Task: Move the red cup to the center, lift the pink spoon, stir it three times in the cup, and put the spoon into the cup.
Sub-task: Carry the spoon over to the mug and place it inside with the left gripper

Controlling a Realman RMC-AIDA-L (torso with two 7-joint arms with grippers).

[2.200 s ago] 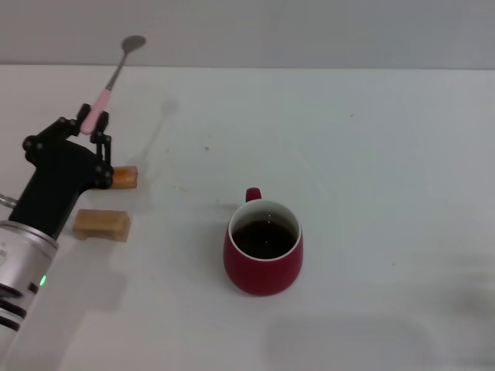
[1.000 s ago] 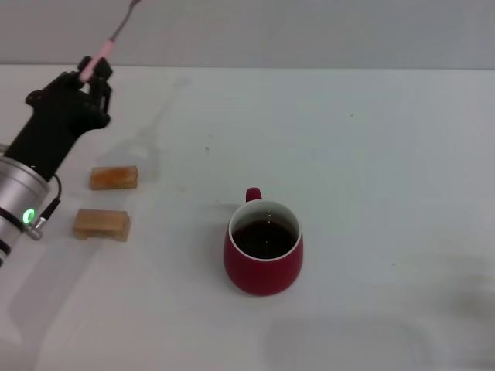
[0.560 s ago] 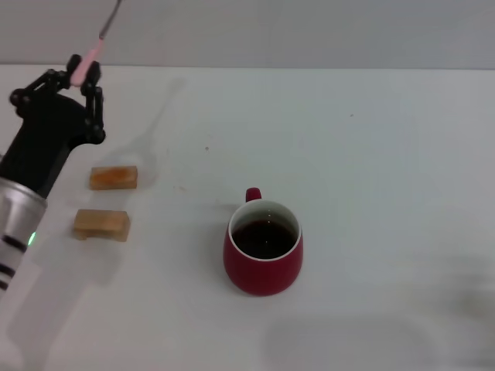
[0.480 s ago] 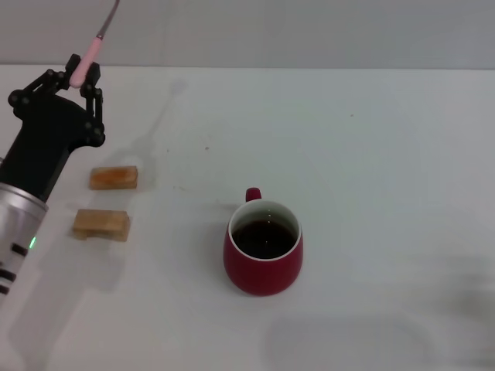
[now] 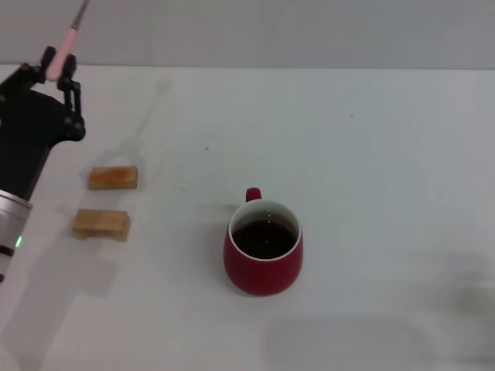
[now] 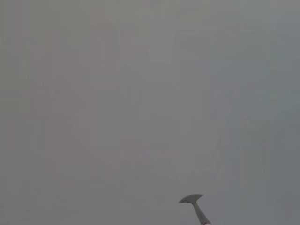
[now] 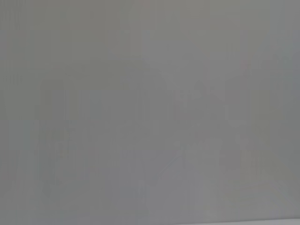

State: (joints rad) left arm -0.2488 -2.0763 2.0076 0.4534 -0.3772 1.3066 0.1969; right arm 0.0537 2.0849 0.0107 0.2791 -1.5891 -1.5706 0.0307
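Observation:
The pink spoon (image 5: 80, 15) is pointing up and away from the red cup. My left gripper should swing around and tilt the spoon down toward the cup's opening (image 5: 265, 236) before it stirs.
The red cup (image 5: 263, 249) stands upright near the middle of the white table (image 5: 371, 154), its small handle turned to the far side and dark liquid inside. High at the far left, well away from the cup, my left gripper (image 5: 56, 68) is shut on the pink spoon (image 5: 63, 40). The spoon's pink handle sticks up and away from the fingers, and its neck runs off the top of the head view. The grey spoon bowl (image 6: 192, 199) shows in the left wrist view against a plain grey background. My right gripper is out of view.
Two small tan blocks lie on the left of the table, one (image 5: 113, 177) farther back and one (image 5: 101, 223) nearer. The right wrist view shows only a blank grey surface.
My left arm has risen and drawn back to the left with the spoon, whose bowl has gone off the top of the head view. The cup and blocks have not moved.

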